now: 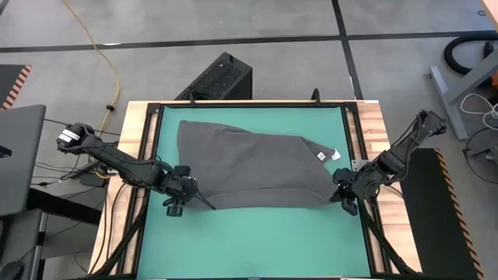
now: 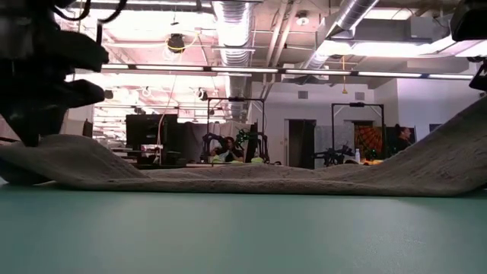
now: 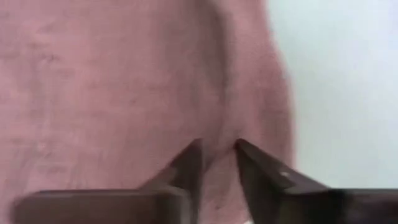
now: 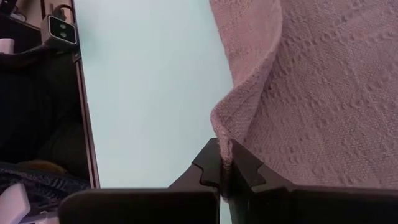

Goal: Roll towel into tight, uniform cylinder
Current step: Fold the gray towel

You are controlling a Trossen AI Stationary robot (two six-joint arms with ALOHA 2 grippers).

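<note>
A raised crease [image 3: 225, 109] inside the towel's near edge is pinched in my left gripper, so my left gripper should pull the towel flat, then open and take hold of the towel's corner.
The dark grey towel [image 1: 249, 167] lies spread on the green mat, with a small white tag [image 1: 323, 155] near its right edge. Its near edge [image 1: 257, 204] forms a thick fold. My left gripper [image 1: 187, 194] is at the towel's near left corner, closing on cloth [image 3: 217, 155]. At the near right corner my right gripper [image 1: 340, 190] is shut on the towel's edge [image 4: 225, 165]. In the low view both ends of the towel [image 2: 243, 179] rise off the mat, the right end [image 2: 464, 137] higher, while the middle rests on it. My left gripper is closing on a raised crease of the towel [image 3: 219, 134] between its two fingertips, near the near left corner. The fingers come steeply from above. The cloth there is lifted a little; the rest lies on the mat. My right gripper pinches the folded edge of the towel [image 4: 227, 146] at its near right corner between its two fingers, slanting down from the right. Several layers seem to be caught. The corner is lifted off the mat, and the cloth slopes down toward the towel's middle.
Bare green mat [image 1: 249, 241] stretches between the towel and the near edge. A black frame and wooden boards [image 1: 140, 140] border the mat. A black box [image 1: 222, 78] stands beyond the far edge, and a large grey panel [image 1: 19, 155] stands off to the left.
</note>
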